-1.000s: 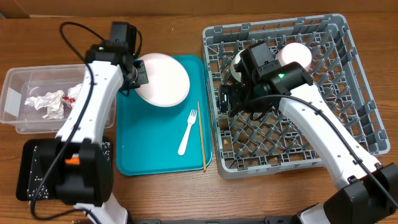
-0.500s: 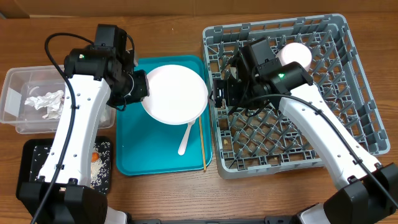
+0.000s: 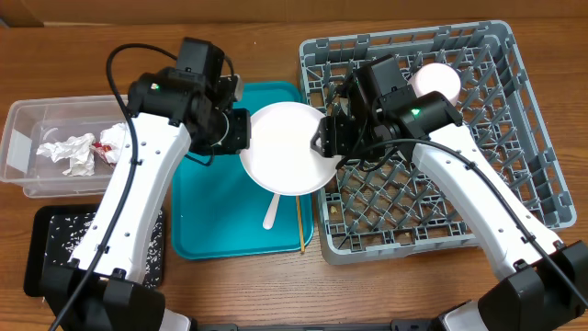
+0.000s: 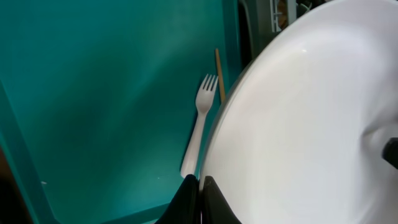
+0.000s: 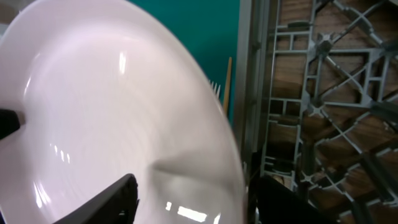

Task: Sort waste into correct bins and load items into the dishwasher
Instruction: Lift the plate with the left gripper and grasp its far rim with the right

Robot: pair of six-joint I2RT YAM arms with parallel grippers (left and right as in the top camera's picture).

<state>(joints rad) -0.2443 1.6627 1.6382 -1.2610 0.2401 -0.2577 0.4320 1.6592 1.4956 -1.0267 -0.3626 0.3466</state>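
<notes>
The pale pink plate's rim farthest from the dish rack is in my left gripper, so next my right gripper grabs the rack-side rim [image 3: 331, 167] and loads the plate.
My left gripper [image 3: 243, 134] is shut on the left rim of the pale pink plate [image 3: 289, 147] and holds it raised over the right edge of the teal tray, against the grey dish rack [image 3: 533, 184]. In the left wrist view my left gripper [image 4: 199, 194] pinches the plate's [image 4: 298, 124] edge. My right gripper [image 3: 324, 138] is open at the plate's right rim. In the right wrist view the right gripper [image 5: 199, 202] has its jaws wide apart either side of the plate's [image 5: 106, 112] rim. The white fork [image 3: 271, 211] and the chopstick [image 3: 299, 221] lie on the tray, partly under the plate.
The teal tray [image 3: 202, 211] lies in the middle. The clear tub [image 3: 23, 138] at the left holds crumpled paper [image 3: 69, 152] and a red wrapper [image 3: 112, 136]. The black tray [image 3: 46, 248] holds rice bits. A white bowl [image 3: 437, 81] stands at the back of the rack.
My left arm has carried the plate rightward from the tray's back left to the rack's left edge. My right gripper has shifted left to meet the plate's right rim.
</notes>
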